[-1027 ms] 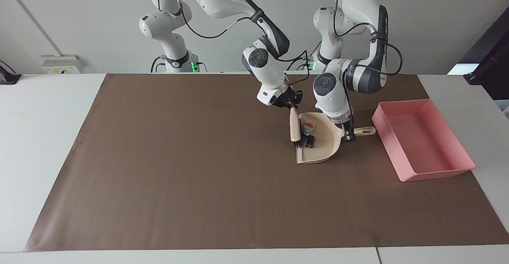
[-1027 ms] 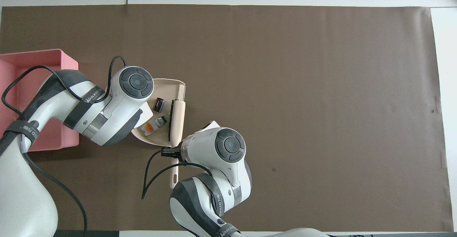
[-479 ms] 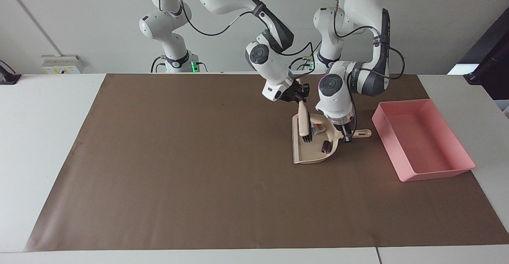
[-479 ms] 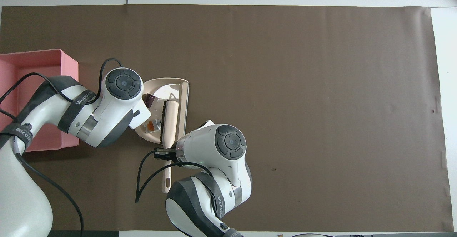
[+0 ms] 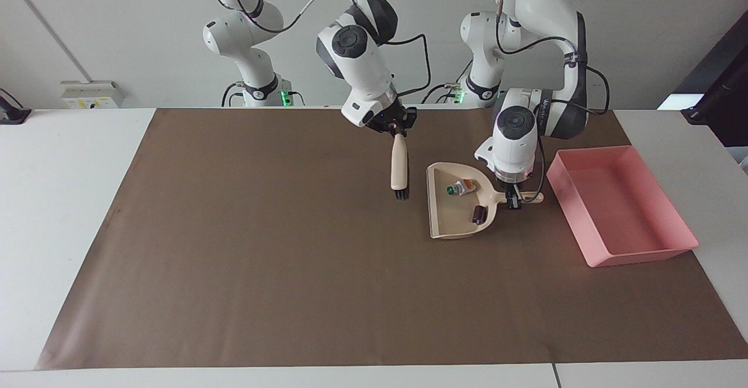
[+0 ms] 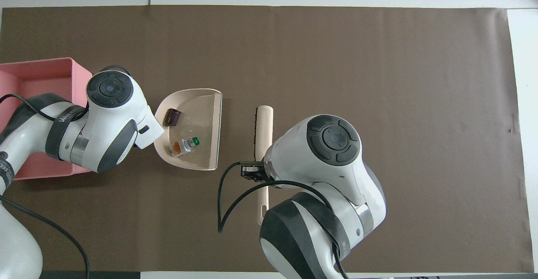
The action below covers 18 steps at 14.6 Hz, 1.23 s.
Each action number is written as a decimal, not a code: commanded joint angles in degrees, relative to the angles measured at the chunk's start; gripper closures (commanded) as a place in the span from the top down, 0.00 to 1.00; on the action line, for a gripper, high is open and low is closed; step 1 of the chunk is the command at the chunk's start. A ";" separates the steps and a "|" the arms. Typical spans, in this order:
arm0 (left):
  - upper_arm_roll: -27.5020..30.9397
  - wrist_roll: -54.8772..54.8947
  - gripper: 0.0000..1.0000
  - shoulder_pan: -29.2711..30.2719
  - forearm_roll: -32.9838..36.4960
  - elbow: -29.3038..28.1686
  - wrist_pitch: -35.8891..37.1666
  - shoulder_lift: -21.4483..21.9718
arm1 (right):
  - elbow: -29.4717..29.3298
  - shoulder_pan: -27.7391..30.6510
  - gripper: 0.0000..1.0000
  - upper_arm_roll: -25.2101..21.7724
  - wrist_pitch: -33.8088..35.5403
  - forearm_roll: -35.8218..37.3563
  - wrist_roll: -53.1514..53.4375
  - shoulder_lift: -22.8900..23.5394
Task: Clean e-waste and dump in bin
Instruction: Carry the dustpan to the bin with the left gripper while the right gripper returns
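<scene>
My right gripper should keep moving the brush away and let go of it on the clear brown mat (image 6: 437,148), because both bits are deep in the beige dustpan (image 6: 178,132).
A beige dustpan (image 5: 450,224) sits low over the brown mat and holds the e-waste. The white bit with green and orange marks (image 5: 461,188) and the dark bit (image 5: 478,214) lie near its handle end; both also show in the overhead view, white (image 6: 185,146) and dark (image 6: 172,117). My left gripper (image 5: 514,199) is shut on the dustpan's handle (image 5: 533,196). My right gripper (image 5: 399,131) is shut on a beige brush (image 5: 400,169), held in the air with bristles down, over the mat beside the dustpan's open edge. The pink bin (image 5: 643,253) stands beside the dustpan, toward the left arm's end.
The brown mat (image 5: 263,259) covers most of the white table. In the overhead view the left arm's wrist (image 6: 109,119) hides the dustpan's handle and part of the pink bin (image 6: 46,67). The brush (image 6: 263,130) shows there too.
My right gripper has lifted the brush out of the dustpan and carried it toward the right arm's end. The dustpan has turned slightly, and the dark bit has slid toward its handle end.
</scene>
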State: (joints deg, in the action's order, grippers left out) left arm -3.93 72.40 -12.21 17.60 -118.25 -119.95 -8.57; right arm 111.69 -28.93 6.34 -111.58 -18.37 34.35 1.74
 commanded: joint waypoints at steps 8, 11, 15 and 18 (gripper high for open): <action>0.59 17.24 0.00 16.13 -9.52 15.15 16.07 4.44 | 6.95 34.17 0.00 0.86 15.01 17.22 -32.47 -5.61; 0.76 23.64 0.00 22.03 -9.17 17.43 15.19 3.66 | 13.71 40.95 0.00 0.86 5.88 19.43 -39.42 -5.61; 1.99 28.40 0.00 28.37 -4.18 22.17 11.42 1.11 | 20.22 44.66 0.00 0.78 -4.33 19.43 -40.15 -5.78; 2.34 28.50 0.00 31.53 1.26 22.18 5.19 0.31 | 23.66 44.83 0.00 0.78 -10.05 19.43 -42.86 -6.39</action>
State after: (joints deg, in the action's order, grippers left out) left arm -1.51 100.20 18.04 15.48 -97.88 -111.83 -6.75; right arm 132.32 14.82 6.15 -118.36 0.13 -6.17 -2.45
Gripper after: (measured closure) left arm 0.683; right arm 0.749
